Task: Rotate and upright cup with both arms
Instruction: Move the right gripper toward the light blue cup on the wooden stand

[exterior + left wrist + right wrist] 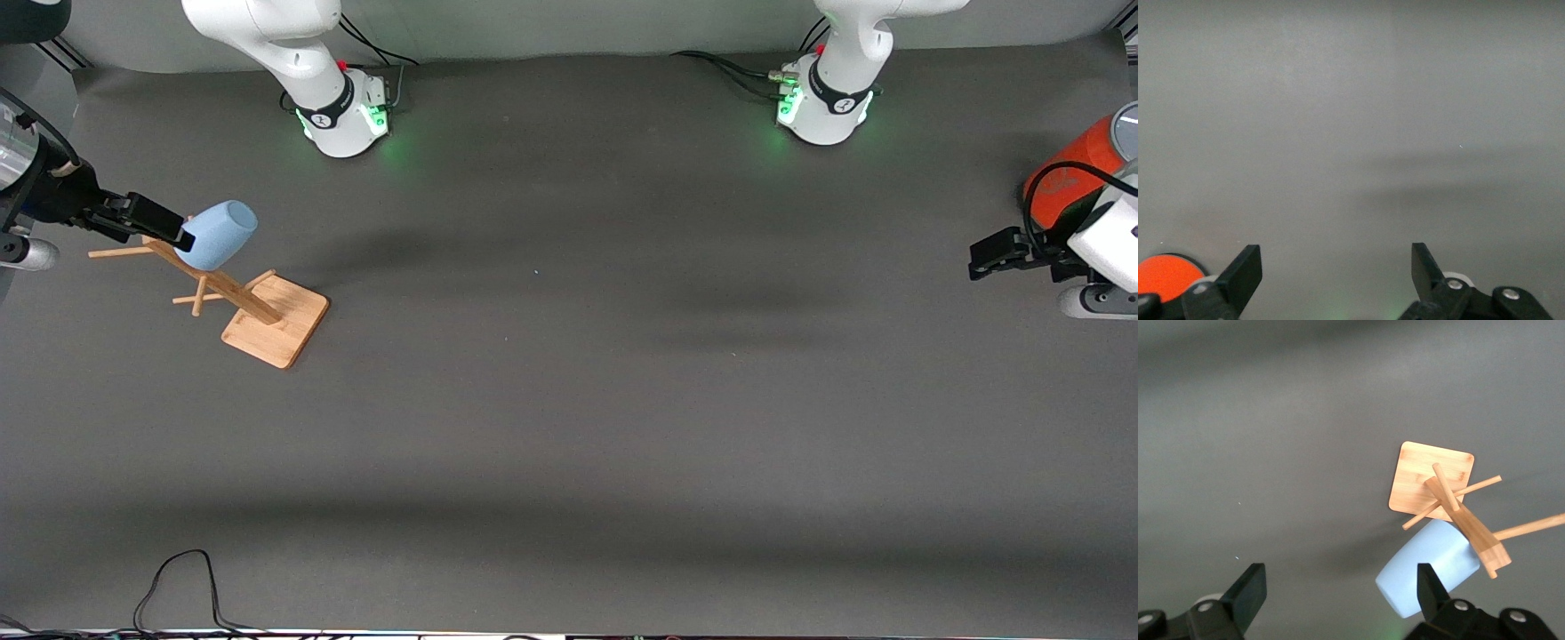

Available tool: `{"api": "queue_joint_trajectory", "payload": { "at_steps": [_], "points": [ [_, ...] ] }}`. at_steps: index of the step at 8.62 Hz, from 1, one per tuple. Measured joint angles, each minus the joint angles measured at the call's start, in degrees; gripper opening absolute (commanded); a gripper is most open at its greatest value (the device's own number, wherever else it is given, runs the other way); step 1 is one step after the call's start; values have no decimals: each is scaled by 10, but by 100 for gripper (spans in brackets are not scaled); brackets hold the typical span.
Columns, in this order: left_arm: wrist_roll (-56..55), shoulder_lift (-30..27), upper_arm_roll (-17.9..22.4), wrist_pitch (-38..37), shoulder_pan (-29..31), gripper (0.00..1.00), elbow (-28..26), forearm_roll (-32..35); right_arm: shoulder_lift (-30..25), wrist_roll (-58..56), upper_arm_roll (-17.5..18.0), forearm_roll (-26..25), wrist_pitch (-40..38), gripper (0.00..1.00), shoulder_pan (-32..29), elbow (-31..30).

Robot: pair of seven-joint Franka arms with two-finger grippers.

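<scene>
I should swing back and put the open fingers around the cup's body (219, 235) before lifting it, as the pale-blue cup (1426, 552) lies past one finger of my right gripper.
The pale-blue cup (216, 234) hangs tilted on a peg of the wooden rack (267, 313), toward the right arm's end of the table. My right gripper (167, 228) is open beside the top of the rack, both fingers still well short of the cup. In the right wrist view the cup (1431, 568) lies just past one finger (1429, 587), mostly outside the open jaws of the gripper (1338, 590). My left gripper (985, 256) waits open and empty at the left arm's end of the table; it also shows in the left wrist view (1336, 267).
An orange can with a grey lid (1071, 173) stands beside the left gripper and shows in the left wrist view (1165, 273). The rack's square wooden base (1431, 477) rests on the dark mat (569, 400). A black cable (178, 587) lies at the front edge.
</scene>
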Motion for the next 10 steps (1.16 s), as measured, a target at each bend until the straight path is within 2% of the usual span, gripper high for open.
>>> {"api": "queue_joint_trajectory", "payload": {
  "at_steps": [2,5,8,10],
  "points": [
    [0,0,0,0,0,100,0,0,-9,139,1,20,-14,100,1,18],
    [0,0,0,0,0,100,0,0,-3,319,1,42,-36,100,10,8],
    [0,0,0,1,-1,100,0,0,44,352,-4,42,-97,100,12,-8],
    [0,0,0,2,-1,100,-1,0,82,351,-27,42,-123,100,8,-9]
  ]
}}
